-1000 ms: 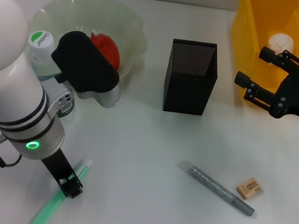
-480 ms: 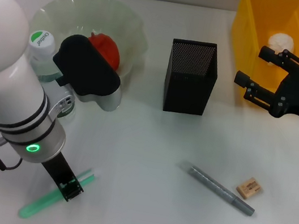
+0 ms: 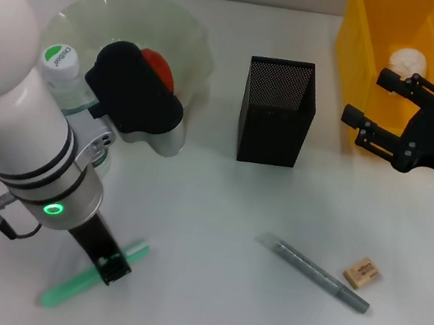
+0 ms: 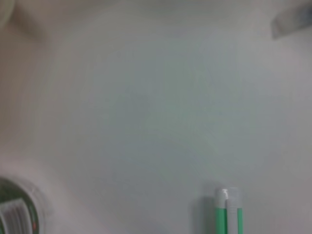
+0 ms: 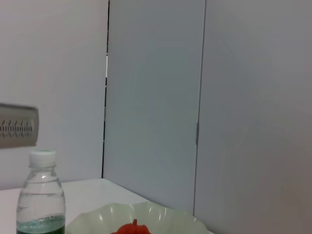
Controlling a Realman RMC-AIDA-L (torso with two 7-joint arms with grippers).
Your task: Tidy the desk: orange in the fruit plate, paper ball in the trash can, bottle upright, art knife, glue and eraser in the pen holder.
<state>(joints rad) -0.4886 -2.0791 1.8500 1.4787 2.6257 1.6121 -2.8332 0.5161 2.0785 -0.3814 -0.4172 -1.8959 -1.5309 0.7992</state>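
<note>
My left gripper leaves the green stick's long end (image 3: 69,288) sticking out and the pen holder's opening (image 3: 281,85) is open, so I should keep carrying until that end stands inside.
My left gripper (image 3: 109,266) is low over the near left of the desk, shut on a green stick (image 3: 79,281) that lies slanted; whether it is the art knife or the glue I cannot tell. The stick's white-tipped end (image 4: 226,210) shows in the left wrist view. The orange (image 3: 159,67) lies in the fruit plate (image 3: 195,35), partly hidden by my left arm. The bottle (image 3: 59,63) stands upright beside the plate. The paper ball (image 3: 407,59) lies in the trash can (image 3: 363,37). My right gripper (image 3: 375,98) hangs open at the can's front wall. The pen holder (image 3: 277,114) stands mid-desk.
A grey pen-shaped thing (image 3: 319,275) and the eraser (image 3: 362,272) lie on the desk near the right front. The right wrist view shows the bottle (image 5: 41,195), the fruit plate's rim (image 5: 146,212) and the red fruit's top (image 5: 130,228) before a grey wall.
My left gripper has moved a little right, and the green stick has swung from steep to a flatter slant with it. The right arm has not moved.
</note>
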